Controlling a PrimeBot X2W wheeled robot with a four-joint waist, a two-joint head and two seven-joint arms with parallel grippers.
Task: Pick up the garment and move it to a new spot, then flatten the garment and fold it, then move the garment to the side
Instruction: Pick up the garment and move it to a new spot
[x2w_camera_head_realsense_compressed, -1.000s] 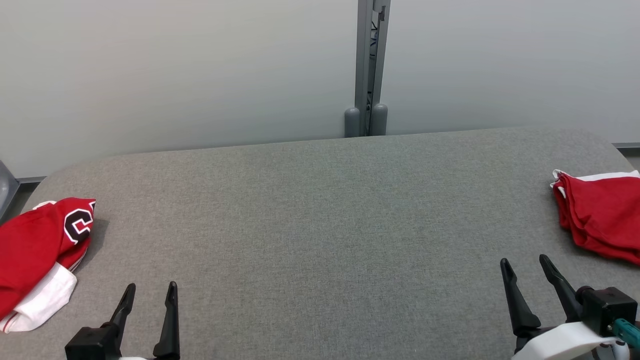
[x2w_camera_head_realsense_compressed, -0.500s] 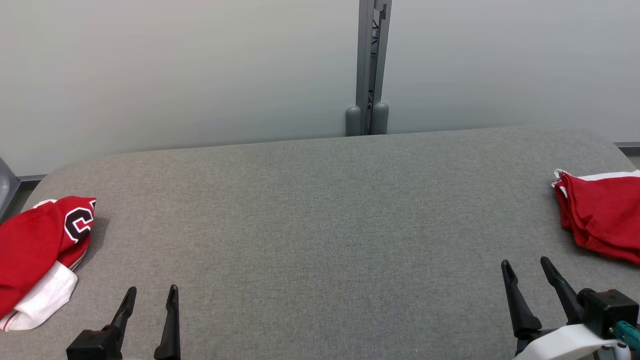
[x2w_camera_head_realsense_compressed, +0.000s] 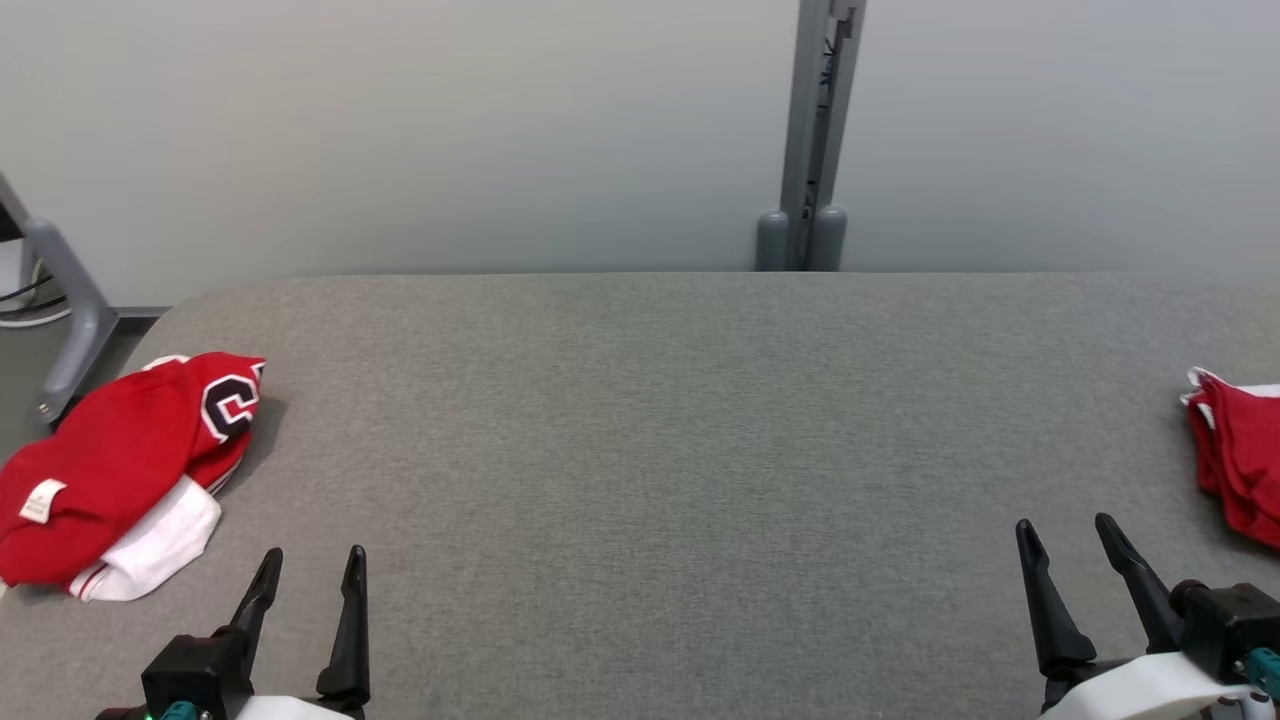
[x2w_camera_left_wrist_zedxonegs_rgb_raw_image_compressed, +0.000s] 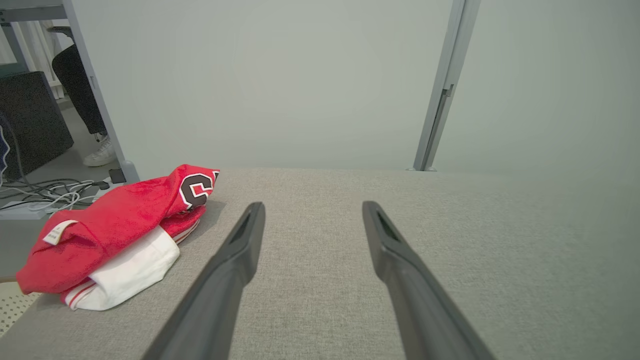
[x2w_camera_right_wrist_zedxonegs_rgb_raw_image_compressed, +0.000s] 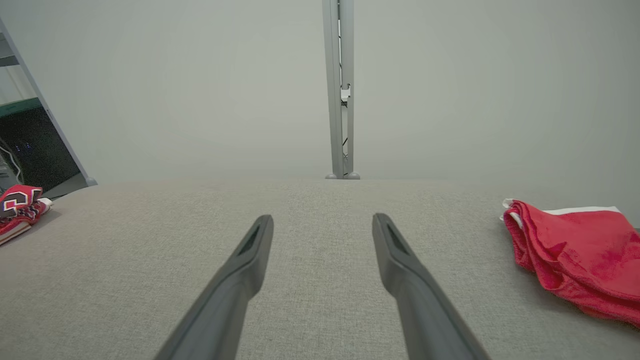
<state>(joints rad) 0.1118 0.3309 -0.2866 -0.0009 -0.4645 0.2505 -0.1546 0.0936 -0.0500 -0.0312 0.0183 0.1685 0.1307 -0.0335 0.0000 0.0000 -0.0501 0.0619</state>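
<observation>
The crumpled garment (x2w_camera_head_realsense_compressed: 126, 454) will come along as a bunched heap when I carry it, because white cloth (x2w_camera_head_realsense_compressed: 162, 546) sticks out from under the red layer.
A crumpled red and white garment (x2w_camera_head_realsense_compressed: 110, 470) with a black letter C lies at the left edge of the grey padded table (x2w_camera_head_realsense_compressed: 640, 420); it also shows in the left wrist view (x2w_camera_left_wrist_zedxonegs_rgb_raw_image_compressed: 120, 220) and far left in the right wrist view (x2w_camera_right_wrist_zedxonegs_rgb_raw_image_compressed: 17, 205). A second red garment (x2w_camera_head_realsense_compressed: 1240, 460) with a white edge lies folded at the table's right edge (x2w_camera_right_wrist_zedxonegs_rgb_raw_image_compressed: 575, 250). My left gripper (x2w_camera_head_realsense_compressed: 312, 555) hovers open near the front edge, just right of the crumpled garment, with nothing between its fingers (x2w_camera_left_wrist_zedxonegs_rgb_raw_image_compressed: 313, 205). My right gripper (x2w_camera_head_realsense_compressed: 1062, 523) is open and empty at the front right (x2w_camera_right_wrist_zedxonegs_rgb_raw_image_compressed: 323, 217).
A pale wall with a grey post (x2w_camera_head_realsense_compressed: 810, 130) stands behind the table. A grey frame leg (x2w_camera_head_realsense_compressed: 70, 300) stands off the left end. Cables (x2w_camera_left_wrist_zedxonegs_rgb_raw_image_compressed: 40, 192) lie on the floor there, and a person's leg and shoe (x2w_camera_left_wrist_zedxonegs_rgb_raw_image_compressed: 97, 155) show beyond.
The whole picture has shifted to the right, so the camera has turned left; more of the left garment shows and less of the right one. Both grippers stay open and empty.
</observation>
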